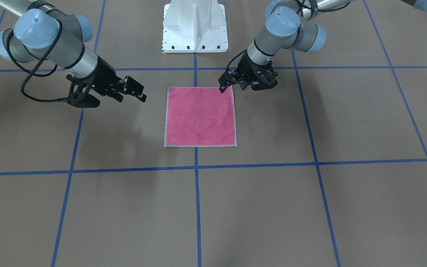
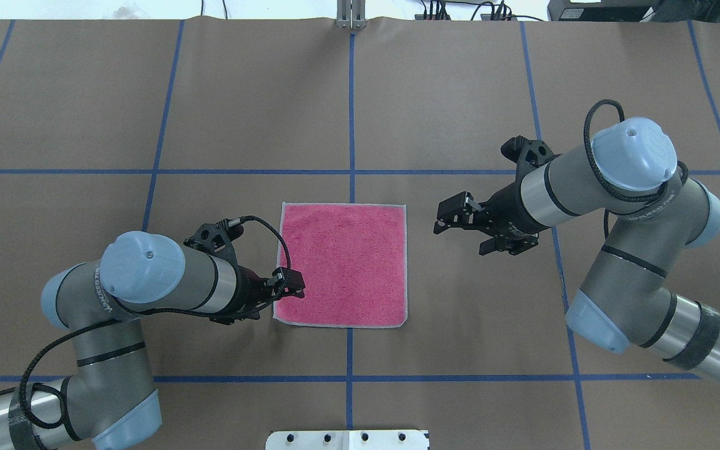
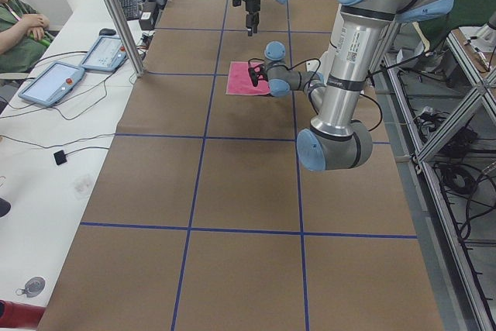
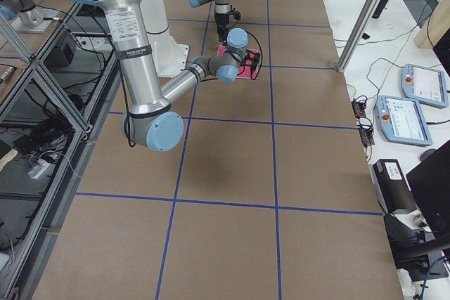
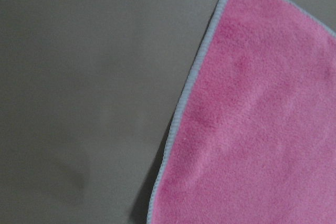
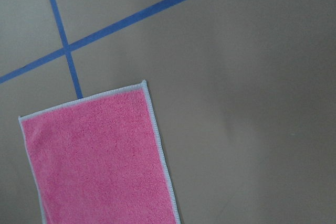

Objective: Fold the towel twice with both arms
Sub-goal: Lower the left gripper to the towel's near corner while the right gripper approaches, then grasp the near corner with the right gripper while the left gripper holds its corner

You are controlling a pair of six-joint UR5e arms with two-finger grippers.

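Observation:
The towel will sag and fold back on itself when I carry its near edge (image 1: pixel 199 87) over the far half, because the towel's side (image 6: pixel 43 203) puckers softly.
The towel (image 1: pixel 200 116) (image 2: pixel 342 262) lies flat on the brown table, pink face up, with its light grey edging showing all round. My left gripper (image 1: pixel 232 88) (image 2: pixel 290 284) is low at the towel's corner nearest the robot on its left side, and its fingers look open. One fingertip (image 1: pixel 222 89) sits right at that corner. In the left wrist view the towel (image 5: pixel 262 119) fills the right half. My right gripper (image 1: pixel 141 92) (image 2: pixel 444 219) hangs open and empty above bare table, a short way off the towel's right edge. The right wrist view shows the towel (image 6: pixel 100 161) at lower left.
The white bolted pedestal (image 1: pixel 195 26) (image 2: pixel 347 439) stands at the robot's side of the table. Blue tape lines (image 2: pixel 351 112) grid the brown surface. A person (image 3: pixel 19 25) sits beside control tablets (image 3: pixel 54 83) off the table's long side, across from the robot.

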